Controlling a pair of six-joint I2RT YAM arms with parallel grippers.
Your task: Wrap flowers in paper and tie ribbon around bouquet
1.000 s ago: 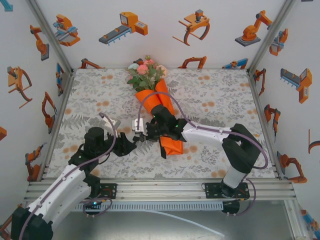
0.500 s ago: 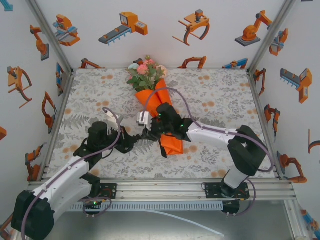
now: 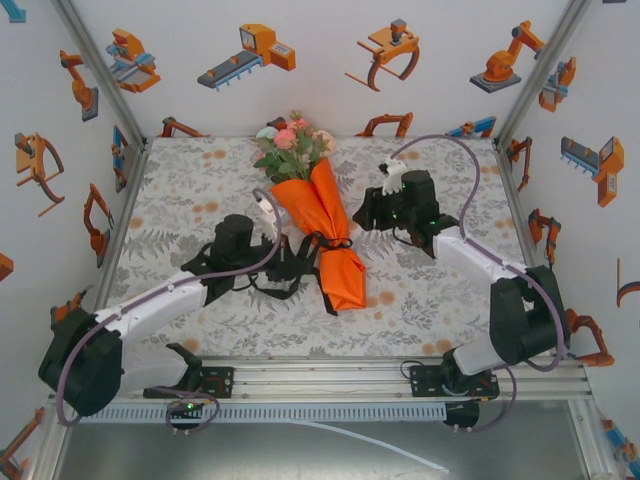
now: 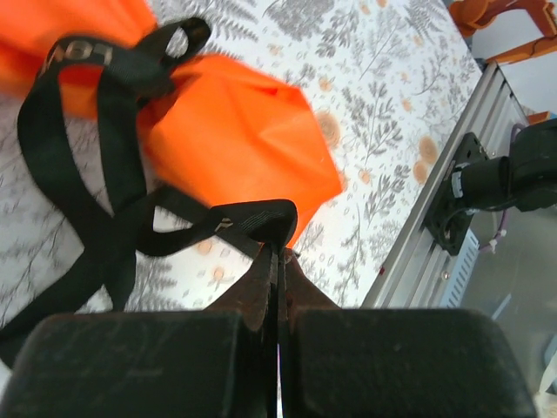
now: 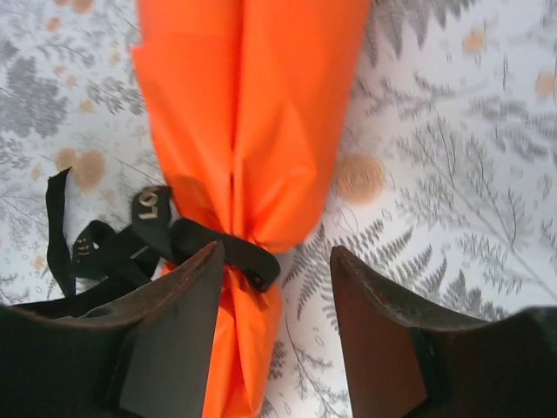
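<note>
The robot's left gripper is holding the ribbon loop (image 4: 252,218) beside the paper cone, so the robot should move it over the ribbon's knot (image 3: 332,243), where the right gripper can pinch it.
The bouquet (image 3: 322,225) lies slanted mid-table, an orange paper (image 3: 340,275) cone with the flowers (image 3: 292,145) at its far end. A black ribbon (image 3: 326,243) is knotted round the cone's narrow part, its loops trailing left. My left gripper (image 3: 288,265) is just left of the cone, shut on a ribbon loop (image 4: 252,219), the fingertips (image 4: 265,270) pressed together. The paper (image 4: 235,122) lies beyond them. My right gripper (image 3: 362,220) hangs right of the bouquet, open and holding nothing. In its wrist view the gripper (image 5: 277,254) looks down on the paper (image 5: 252,104) and the tied ribbon (image 5: 222,246).
A floral tablecloth (image 3: 440,190) covers the table, with white sticker-covered walls on three sides. An aluminium rail (image 3: 320,375) runs along the near edge; the same rail (image 4: 435,218) and an arm base mount (image 4: 513,178) show in the left wrist view.
The right gripper opened, let go of the ribbon and pulled back to the right of the bouquet. The left gripper shut on the ribbon and moved right toward the cone.
</note>
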